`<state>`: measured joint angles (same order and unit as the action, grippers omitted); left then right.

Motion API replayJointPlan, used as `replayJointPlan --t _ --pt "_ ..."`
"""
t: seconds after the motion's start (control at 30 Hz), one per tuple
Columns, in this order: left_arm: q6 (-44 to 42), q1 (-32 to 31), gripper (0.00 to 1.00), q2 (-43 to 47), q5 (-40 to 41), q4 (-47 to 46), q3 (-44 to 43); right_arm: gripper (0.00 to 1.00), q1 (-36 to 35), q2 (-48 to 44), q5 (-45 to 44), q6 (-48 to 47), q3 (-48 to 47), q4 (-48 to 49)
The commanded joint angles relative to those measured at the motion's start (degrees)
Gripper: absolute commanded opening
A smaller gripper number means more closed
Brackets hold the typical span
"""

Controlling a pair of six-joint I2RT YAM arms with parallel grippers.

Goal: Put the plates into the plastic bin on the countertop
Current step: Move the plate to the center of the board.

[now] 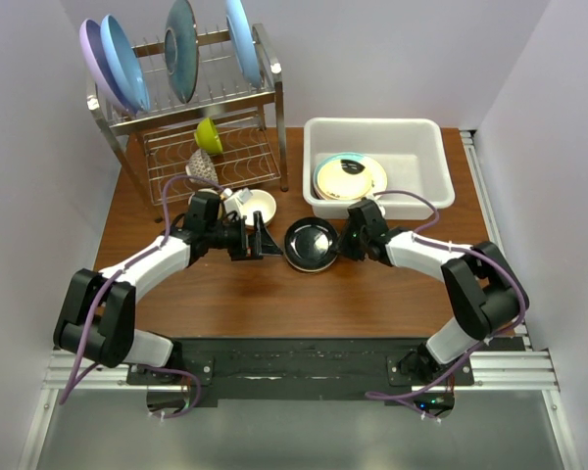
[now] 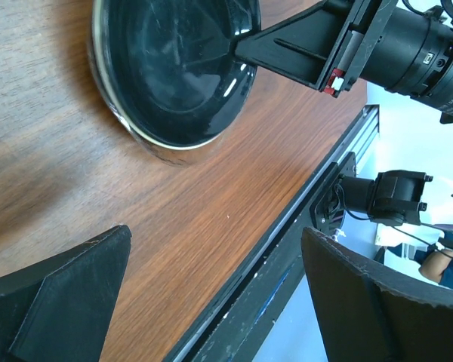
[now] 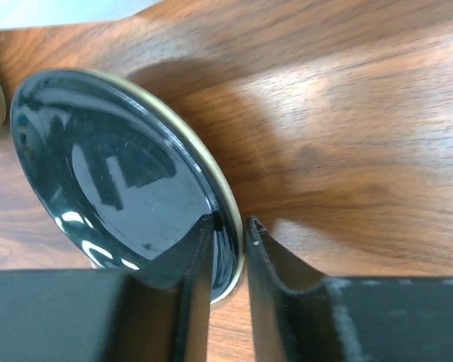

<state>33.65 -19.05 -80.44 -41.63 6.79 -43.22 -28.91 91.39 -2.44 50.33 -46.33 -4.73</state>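
Note:
I can see the black plate sitting inside a clear plate (image 2: 183, 156), so my right gripper should hold the clear plate while my left gripper pulls the black plate off.
A glossy black plate (image 1: 311, 243) (image 2: 174, 68) (image 3: 113, 173) sits inside a clear plate on the wood countertop (image 1: 274, 304), just in front of the white plastic bin (image 1: 372, 125). My right gripper (image 1: 347, 244) (image 3: 228, 222) is shut on the black plate's right rim, one finger inside the dish and the other outside. The left gripper (image 1: 265, 240) (image 2: 215, 232) hangs wide open just left of the black plate, holding nothing. Inside the bin rests a teal-and-cream plate (image 1: 350, 176). A small cream bowl (image 1: 257, 206) sits behind the left gripper.
A steel wire rack (image 1: 216, 157) stands at the back left with lilac, blue and dark teal plates (image 1: 181, 49) upright on top. A green cup (image 1: 209, 135) and a greyish patterned cup (image 1: 204, 164) lie on its lower shelf. White walls close in both sides.

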Motion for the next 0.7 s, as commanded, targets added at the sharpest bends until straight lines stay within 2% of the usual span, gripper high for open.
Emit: replayJointPlan --t 0.0,0.2,0.43,0.53,0.67 --pt "0.6 -0.6 1.0 0.5 -0.4 -2.4 0.8 0.15 -0.8 -1.3 -3.9 -0.8 -2.7 -1.8" --pt "0.8 -0.7 1.0 0.3 -0.4 -3.4 1.8 0.09 -0.9 -4.3 -3.5 -3.1 -3.6 -5.1" --pt "1.1 -1.0 1.0 0.3 -0.1 -3.9 2.1 0.08 -2.2 -4.5 3.7 -4.0 -1.7 -4.8" --pt "1.2 -1.1 1.0 0.1 0.1 -4.2 2.2 0.13 -3.2 -4.2 5.5 -4.4 -0.3 -5.7" --pt "1.9 -1.3 0.99 -0.4 0.4 -5.1 1.7 0.25 -3.9 -5.6 5.3 -4.5 2.4 -6.1"
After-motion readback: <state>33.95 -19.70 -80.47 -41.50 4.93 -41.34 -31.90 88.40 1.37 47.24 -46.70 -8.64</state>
